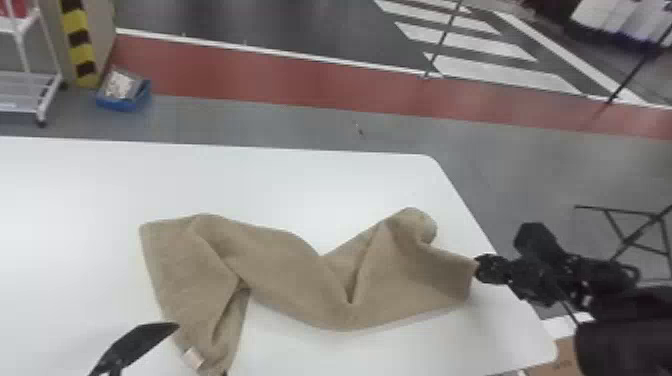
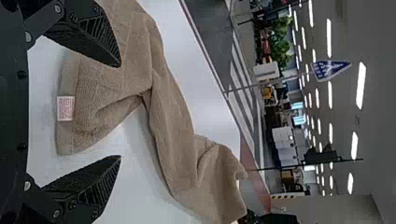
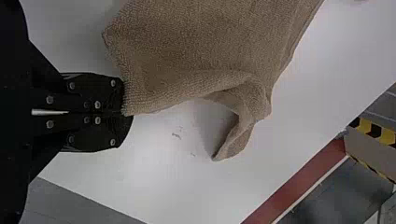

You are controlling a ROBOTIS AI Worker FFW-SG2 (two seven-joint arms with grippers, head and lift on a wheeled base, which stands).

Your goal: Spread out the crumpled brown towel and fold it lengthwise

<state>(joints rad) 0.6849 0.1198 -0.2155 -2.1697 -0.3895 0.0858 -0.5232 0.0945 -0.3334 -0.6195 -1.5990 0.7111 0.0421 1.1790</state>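
My grippers will straighten the towel (image 1: 285,268) into a long strip when they lift and stretch it between them, because loose folds (image 1: 347,292) cross the brown towel's middle.
In the head view my right gripper (image 1: 481,268) is at the right end of the brown towel (image 1: 295,280), which lies twisted and rumpled across the table. The right wrist view has the right gripper (image 3: 125,113) shut on an edge of the towel (image 3: 196,46). My left gripper (image 1: 172,327) is at the bottom left in the head view, beside the towel's tagged end. Seen from the left wrist, the left gripper (image 2: 120,112) stands open, its fingers wide apart, with the towel's tagged corner (image 2: 88,126) between and beyond them.
The white table (image 1: 280,185) has its right edge near my right arm. Beyond it on the floor are a blue box (image 1: 124,102) and a wheeled rack (image 1: 30,95) at left. A black folding frame (image 1: 635,235) stands right, and a cardboard box (image 1: 565,361) sits below the table's right corner.
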